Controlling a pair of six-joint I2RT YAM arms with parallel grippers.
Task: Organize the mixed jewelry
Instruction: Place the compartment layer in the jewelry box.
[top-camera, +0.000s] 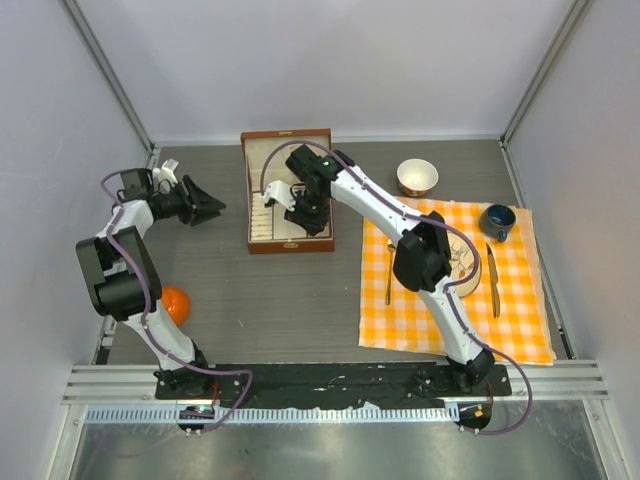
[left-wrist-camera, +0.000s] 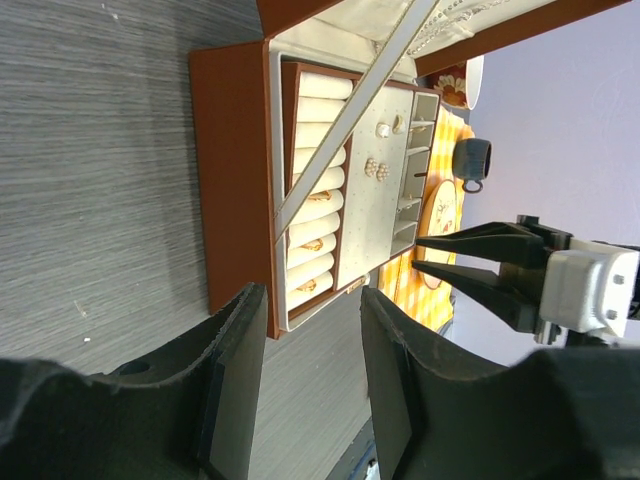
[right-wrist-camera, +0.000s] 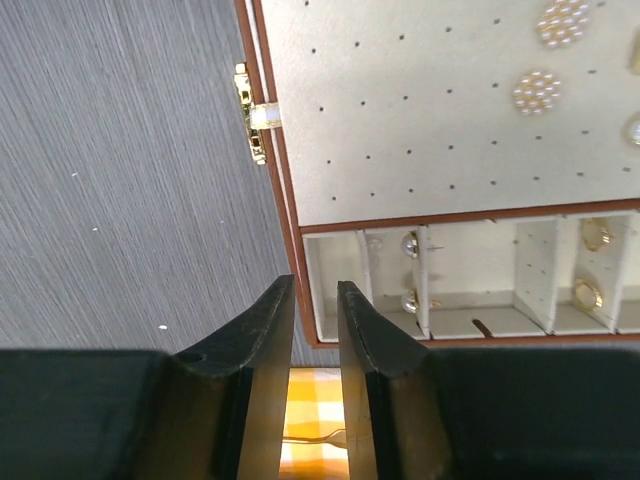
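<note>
The tray's back edge (left-wrist-camera: 320, 69) is higher than the jewelry box's rim. So my right gripper should move off the front corner and push on the back corner (left-wrist-camera: 436, 94) by the lid.
The brown wooden jewelry box (top-camera: 256, 195) lies open at the table's back middle. Its cream lining holds pearl cluster studs (right-wrist-camera: 537, 92), silvery ball studs (right-wrist-camera: 410, 245) and gold rings (right-wrist-camera: 596, 233) in small compartments. Rings (left-wrist-camera: 312, 244) sit in the ring rolls. Chain necklaces show in the open lid. My right gripper (top-camera: 310, 215) hovers over the box's near right corner (right-wrist-camera: 315, 300); its jaws are a narrow gap apart and empty. My left gripper (top-camera: 205, 207) is left of the box, pointing at it (left-wrist-camera: 310, 330), part open and empty.
An orange-checked cloth (top-camera: 520, 300) on the right carries a gold fork (top-camera: 389, 270), a knife (top-camera: 493, 280), a plate and a dark blue cup (top-camera: 497, 221). A white bowl (top-camera: 417, 177) stands behind it. An orange ball (top-camera: 175, 303) lies by the left arm.
</note>
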